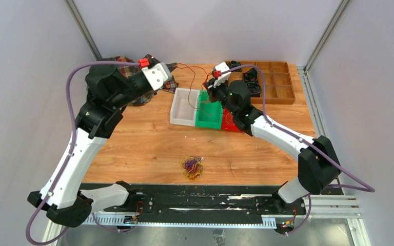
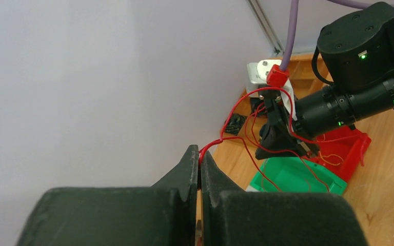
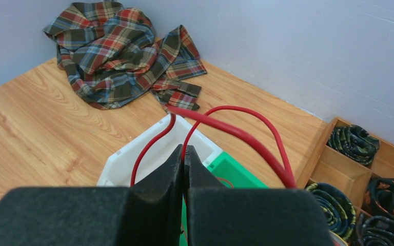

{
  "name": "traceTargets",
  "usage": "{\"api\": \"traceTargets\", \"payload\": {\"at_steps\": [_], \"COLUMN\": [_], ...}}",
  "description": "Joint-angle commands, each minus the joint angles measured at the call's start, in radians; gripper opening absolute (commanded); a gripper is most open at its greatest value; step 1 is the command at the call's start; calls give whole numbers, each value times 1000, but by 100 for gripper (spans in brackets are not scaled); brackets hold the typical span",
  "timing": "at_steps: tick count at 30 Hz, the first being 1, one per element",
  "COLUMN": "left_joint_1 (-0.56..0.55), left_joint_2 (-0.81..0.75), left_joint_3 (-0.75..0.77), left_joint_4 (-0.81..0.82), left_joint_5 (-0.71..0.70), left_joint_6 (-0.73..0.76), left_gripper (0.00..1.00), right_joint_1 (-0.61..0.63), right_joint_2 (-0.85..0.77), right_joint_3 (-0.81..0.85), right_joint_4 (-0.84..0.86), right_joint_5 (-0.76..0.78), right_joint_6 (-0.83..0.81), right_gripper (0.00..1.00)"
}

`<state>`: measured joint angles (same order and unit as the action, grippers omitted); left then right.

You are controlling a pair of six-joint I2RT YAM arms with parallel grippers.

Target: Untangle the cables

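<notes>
The red cable's slack (image 1: 198, 108) is hanging over the green bin (image 1: 209, 117), away from the tangle. My right gripper should bring the red cable down next until it can let go there.
A small tangle of yellow-orange, purple and dark cables (image 1: 192, 168) lies on the table near the front edge, away from both grippers. A thin red cable (image 1: 192, 68) runs in the air between the grippers. My left gripper (image 1: 175, 65) is shut on one end of it; in the left wrist view the red cable (image 2: 236, 110) leaves the closed tips (image 2: 199, 154). My right gripper (image 1: 209, 89) hangs over the bins, shut (image 3: 183, 148) on a strand of the red cable (image 3: 236, 130), which loops above it.
A white bin (image 1: 183, 106), a green bin (image 1: 209, 115) and a red bin (image 1: 230, 123) stand side by side at mid-table. A plaid cloth (image 1: 128, 66) lies at the back left. A wooden compartment tray (image 1: 272, 82) with rolled dark items sits at the back right.
</notes>
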<state>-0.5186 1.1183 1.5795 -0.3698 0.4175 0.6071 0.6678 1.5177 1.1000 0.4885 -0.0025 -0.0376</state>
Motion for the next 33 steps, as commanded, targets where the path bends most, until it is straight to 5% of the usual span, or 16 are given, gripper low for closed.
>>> {"api": "traceTargets", "payload": {"at_steps": [1, 13, 23, 33], "left_joint_1": [-6, -6, -5, -4], "left_joint_2": [30, 94, 183, 360], "left_joint_3": [4, 0, 0, 113], "left_joint_4": [58, 29, 38, 54], "left_joint_5": [-1, -21, -257, -321], "left_joint_6": [-29, -11, -14, -102], "left_gripper": [0, 1, 1, 0], "right_joint_1": [-36, -62, -77, -128], "right_joint_2": [42, 152, 199, 128], "right_joint_3": [7, 28, 37, -39], "right_joint_4": [-1, -81, -119, -130], "right_joint_5": [16, 231, 124, 15], "right_joint_6": [-9, -44, 78, 262], "right_gripper": [1, 1, 7, 62]}}
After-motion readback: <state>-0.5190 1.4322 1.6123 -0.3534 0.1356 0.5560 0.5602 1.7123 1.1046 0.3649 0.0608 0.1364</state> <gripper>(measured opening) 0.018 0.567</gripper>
